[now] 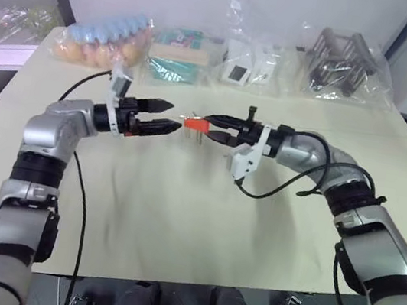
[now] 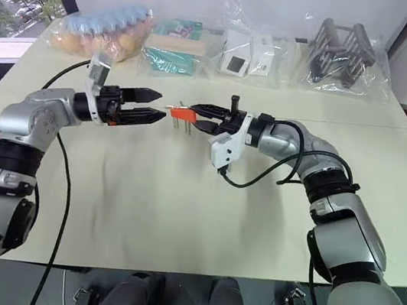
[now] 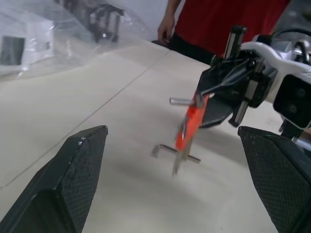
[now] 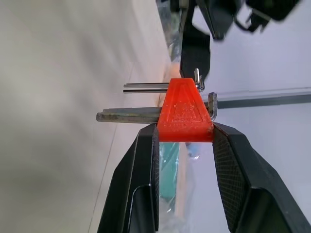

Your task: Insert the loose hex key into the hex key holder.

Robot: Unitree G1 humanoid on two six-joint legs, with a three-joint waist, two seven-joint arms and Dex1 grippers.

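Observation:
The grey keys will stay in place when I carry the hex key holder [image 1: 197, 124], because bent ends [image 3: 181, 101] stick out above it and the keys' shafts hang below.
My right gripper [image 1: 212, 125] is shut on the hex key holder [image 1: 195, 124], a small red-orange block held level above the middle of the table. Grey keys stick out of the block [image 4: 184, 114], their long shafts hanging down. My left gripper [image 1: 164, 116] faces it from the left, a short gap from the block, open and with nothing between its fingers [image 3: 80, 160]. In the left wrist view one hex key [image 3: 170, 149], a thin L-shaped grey rod, sticks out of the raised holder [image 3: 192, 121].
Along the table's far edge lie clear bags: blue and orange eggs [image 1: 106, 36], a green box [image 1: 176, 55], white boxes [image 1: 249, 63] and a metal rack [image 1: 342, 62]. A person in a red shirt [image 3: 218, 19] stands past the table's right end. Black cables trail from both wrists.

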